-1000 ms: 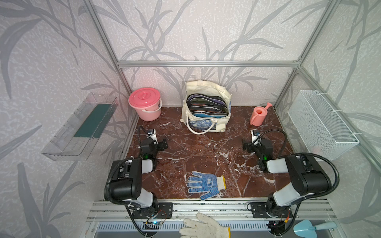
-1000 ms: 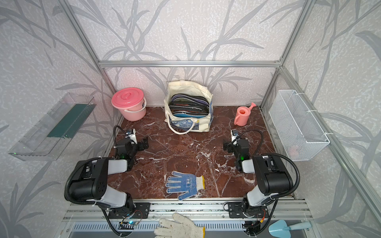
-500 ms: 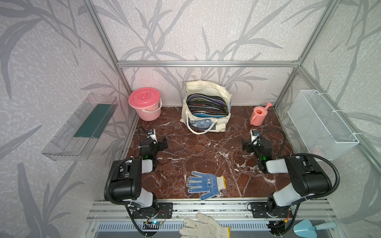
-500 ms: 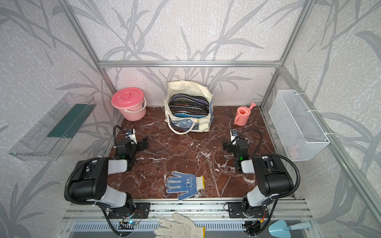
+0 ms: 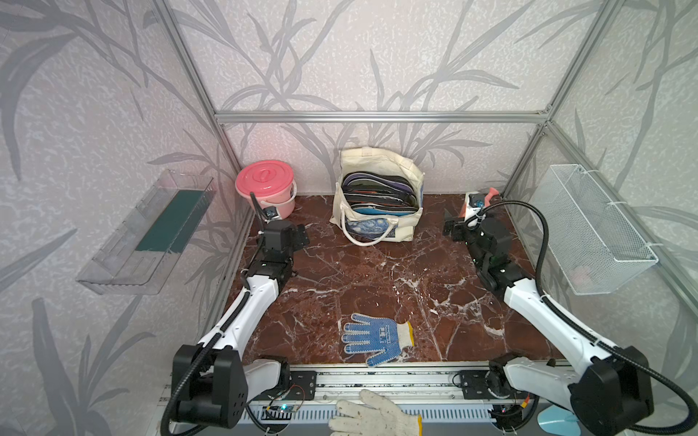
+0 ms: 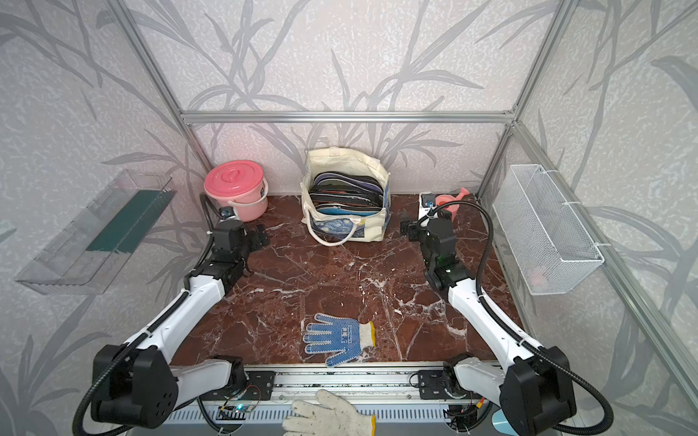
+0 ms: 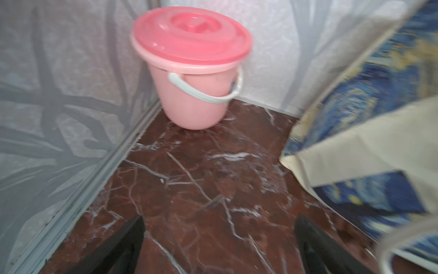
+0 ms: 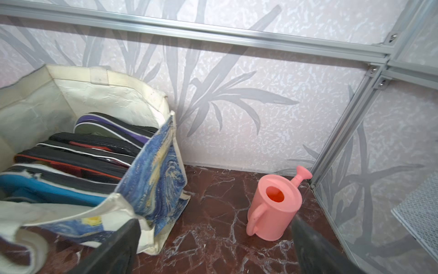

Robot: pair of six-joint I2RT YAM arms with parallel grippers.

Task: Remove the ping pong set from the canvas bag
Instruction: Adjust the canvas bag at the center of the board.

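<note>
I should first take the bag's side rims (image 5: 341, 201) with my left gripper and my right gripper and turn the canvas bag, because the cases (image 5: 379, 194) lie crosswise in it.
The cream canvas bag (image 5: 372, 228) (image 6: 347, 226) stands open against the back wall, its starry print panel facing front and one loop handle hanging down. The ping pong set (image 5: 379, 196) (image 6: 345, 190) (image 8: 78, 156) shows as several flat zip cases on edge inside it: blue, black-red and purple. My left gripper (image 5: 302, 237) (image 6: 262, 236) (image 7: 220, 219) is open and empty over the floor, left of the bag (image 7: 355, 147). My right gripper (image 5: 451, 226) (image 6: 406, 224) (image 8: 214, 220) is open and empty, right of the bag (image 8: 154, 180).
A pink lidded bucket (image 5: 265, 187) (image 7: 192, 71) sits in the back left corner. A pink watering can (image 8: 275, 204) stands in the back right corner. A blue-dotted glove (image 5: 374, 338) lies near the front edge. A wire basket (image 5: 593, 226) and a clear shelf (image 5: 151, 230) hang on the side walls.
Both arms have risen, lifting the grippers higher above the floor. Both stay open. The bag and glove have not moved.
</note>
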